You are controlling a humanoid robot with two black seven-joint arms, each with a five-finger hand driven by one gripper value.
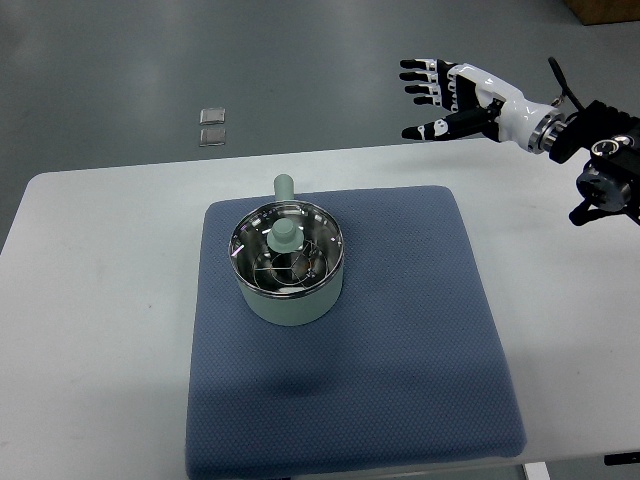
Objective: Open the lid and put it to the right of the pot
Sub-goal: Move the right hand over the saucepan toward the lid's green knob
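The glass lid lets only shiny steel show through, so I should expect an empty pot when I lift the lid.
A pale green pot stands on the left part of a blue mat. Its glass lid with a steel rim and a pale green knob sits on top of it. The pot's short green handle points toward the far side. My right hand is raised beyond the table's far right edge, fingers spread, holding nothing, well away from the pot. The left arm does not show.
The mat lies on a white table. The mat's surface to the right of the pot is bare. Two small clear squares lie on the grey floor beyond the table.
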